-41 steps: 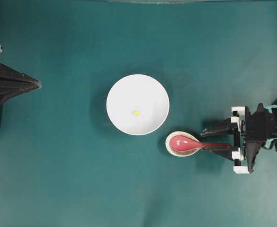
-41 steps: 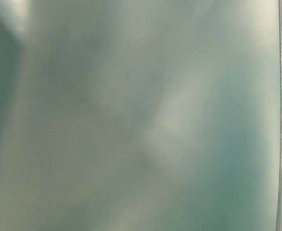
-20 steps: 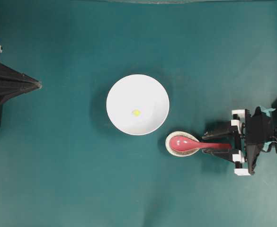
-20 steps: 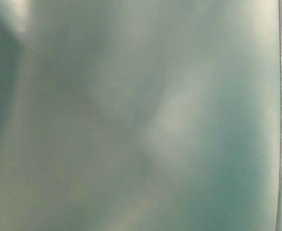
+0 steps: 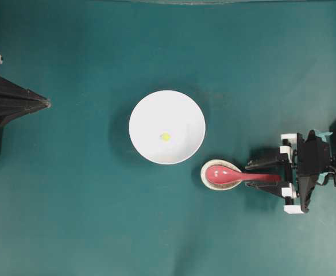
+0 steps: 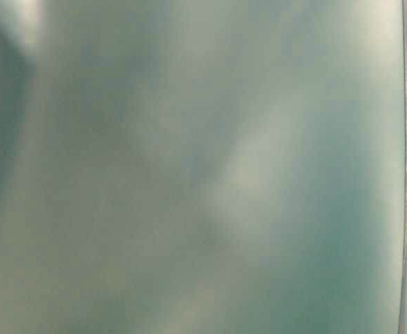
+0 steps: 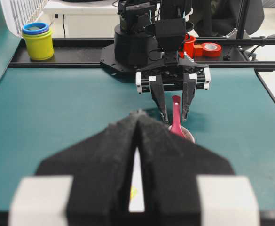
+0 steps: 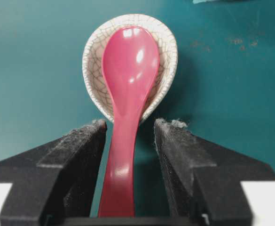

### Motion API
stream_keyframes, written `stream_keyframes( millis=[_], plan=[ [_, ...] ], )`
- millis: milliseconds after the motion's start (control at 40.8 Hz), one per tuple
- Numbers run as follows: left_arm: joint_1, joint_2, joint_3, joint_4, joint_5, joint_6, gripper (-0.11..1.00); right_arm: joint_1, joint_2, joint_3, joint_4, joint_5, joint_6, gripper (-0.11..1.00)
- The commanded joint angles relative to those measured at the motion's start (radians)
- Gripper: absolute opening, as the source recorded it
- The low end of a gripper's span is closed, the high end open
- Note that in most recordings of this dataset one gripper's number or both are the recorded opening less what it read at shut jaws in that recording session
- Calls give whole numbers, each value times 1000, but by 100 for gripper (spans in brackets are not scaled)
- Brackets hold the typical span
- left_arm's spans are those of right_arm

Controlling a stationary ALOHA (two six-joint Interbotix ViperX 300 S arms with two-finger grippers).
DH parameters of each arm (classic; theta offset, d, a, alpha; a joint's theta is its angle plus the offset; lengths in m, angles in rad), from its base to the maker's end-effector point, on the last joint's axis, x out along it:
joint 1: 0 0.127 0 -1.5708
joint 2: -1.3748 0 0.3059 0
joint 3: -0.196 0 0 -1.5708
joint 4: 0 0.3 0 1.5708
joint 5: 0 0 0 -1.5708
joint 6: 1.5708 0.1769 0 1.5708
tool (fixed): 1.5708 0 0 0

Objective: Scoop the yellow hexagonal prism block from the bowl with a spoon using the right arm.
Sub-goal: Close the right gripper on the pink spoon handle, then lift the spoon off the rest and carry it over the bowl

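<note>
The white bowl [image 5: 176, 122] is open and smooth around the yellow block [image 5: 165, 137], so the block will slide to the side when the robot pushes the spoon against it.
The white bowl [image 5: 182, 109] stands mid-table with the tiny yellow hexagonal prism block [image 5: 165, 137] lying inside it. To its lower right the pink-red spoon [image 5: 222, 174] rests with its scoop in a small speckled spoon rest [image 5: 204, 172], handle pointing right. My right gripper [image 5: 249, 172] is open and straddles that handle. In the right wrist view the spoon [image 8: 128, 70] runs between the fingers of the right gripper [image 8: 130, 125] with gaps on both sides. My left gripper [image 5: 47, 103] is shut at the far left edge, away from the bowl.
The left wrist view shows the right gripper [image 7: 173, 115] over the spoon [image 7: 176, 113], with a yellow cup [image 7: 38, 44] and red tape rolls [image 7: 212, 48] beyond the table's far edge. The table-level view is a teal blur.
The right gripper has shifted slightly down so that the spoon handle lies between its fingers, nearer the left one in the right wrist view, and the jaws have stayed as wide open. The left arm, bowl and block have not moved.
</note>
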Motion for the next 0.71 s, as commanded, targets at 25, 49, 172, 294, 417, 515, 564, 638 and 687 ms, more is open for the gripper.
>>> stream_keyframes(
  millis=[25, 49, 172, 294, 417, 515, 564, 638, 687],
  plan=[
    [0, 9, -26, 3, -5, 2, -1, 5, -5, -12, 3, -8, 0, 48],
    [0, 9, -26, 3, -5, 2, -1, 5, -5, -14, 3, -6, 0, 45],
    [0, 6, -26, 3, -5, 2, -1, 5, -6, -18, -2, -3, 0, 26],
    [0, 6, -26, 3, -5, 2, -1, 5, -20, -26, -2, -3, -5, 23],
    [0, 6, -28, 3, -5, 2, -1, 6, -60, -26, -3, -2, -18, 23],
    [0, 5, -28, 3, -6, 2, -1, 5, -110, -25, -3, 15, -37, 23],
    [0, 3, -29, 3, -5, 2, -1, 5, -140, -23, -3, 28, -49, 23],
    [0, 3, -28, 3, -6, 2, -1, 0, -186, -25, -3, 58, -71, 23],
    [0, 3, -28, 3, -5, 0, -1, -8, -222, -28, -3, 87, -91, 23]
  ],
)
